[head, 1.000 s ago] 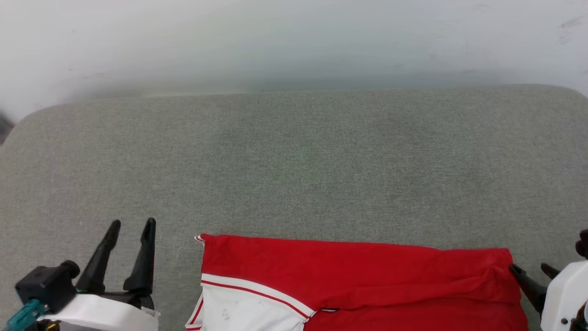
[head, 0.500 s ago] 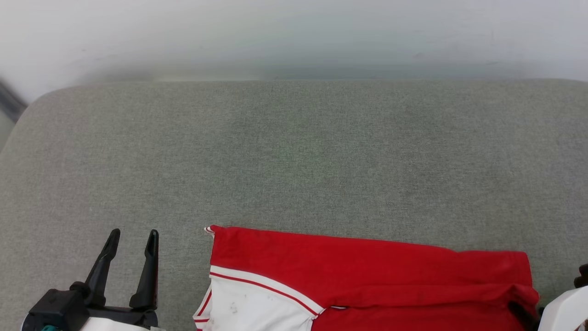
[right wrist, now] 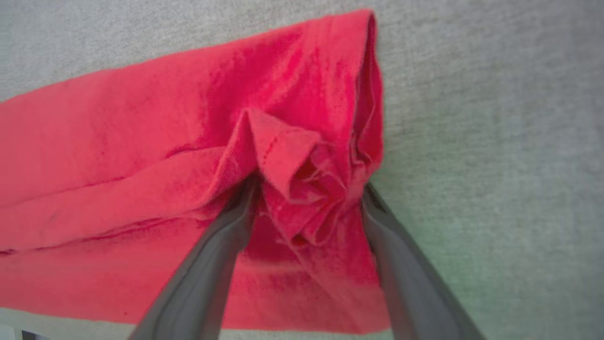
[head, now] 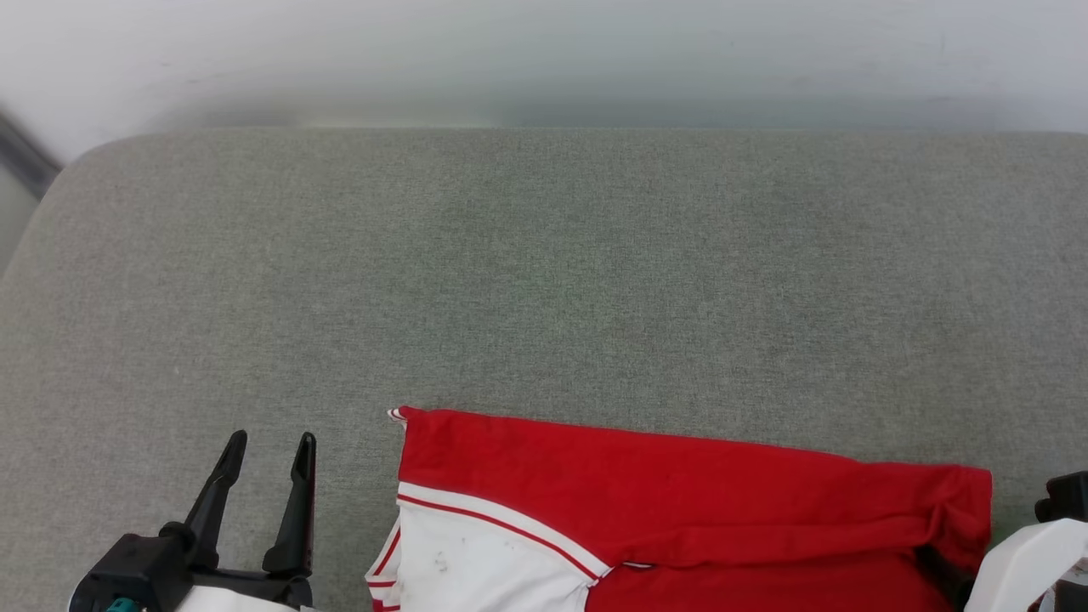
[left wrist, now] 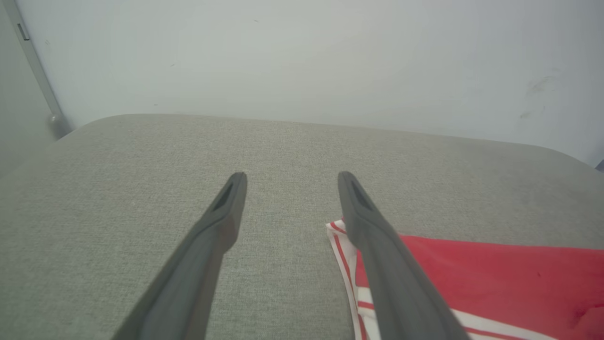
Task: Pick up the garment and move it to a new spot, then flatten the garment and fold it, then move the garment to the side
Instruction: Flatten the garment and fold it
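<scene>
I expect the garment's red end (head: 956, 507) to fold over as one stack when I carry it across, because the garment's layers bunch together (right wrist: 311, 198) between my right gripper's fingers.
The garment (head: 680, 484), red with a white sleeve and red-white striped trim, lies folded into a long band at the near edge of the grey cushioned surface (head: 544, 280). My left gripper (head: 272, 439) stands open just left of its striped corner, with nothing between the fingers; the left wrist view has the left gripper (left wrist: 291, 175) over bare cushion and the garment (left wrist: 495, 269) beside its right finger. My right gripper (right wrist: 310, 185) is open at the garment's right end, its fingers spread on either side of a bunched red corner of the garment (right wrist: 141, 141).
The grey surface stretches wide beyond the garment to a pale wall (head: 544, 59). Its far-left corner is rounded, with a dark strip (head: 21, 153) beside it. My right arm's white wrist housing (head: 1024, 561) sits at the lower right.
The camera has shifted, so the whole picture has slid. My right gripper's fingers have pushed in from beside the garment's right edge to straddle its corner, which is now bunched. The left gripper stays open.
</scene>
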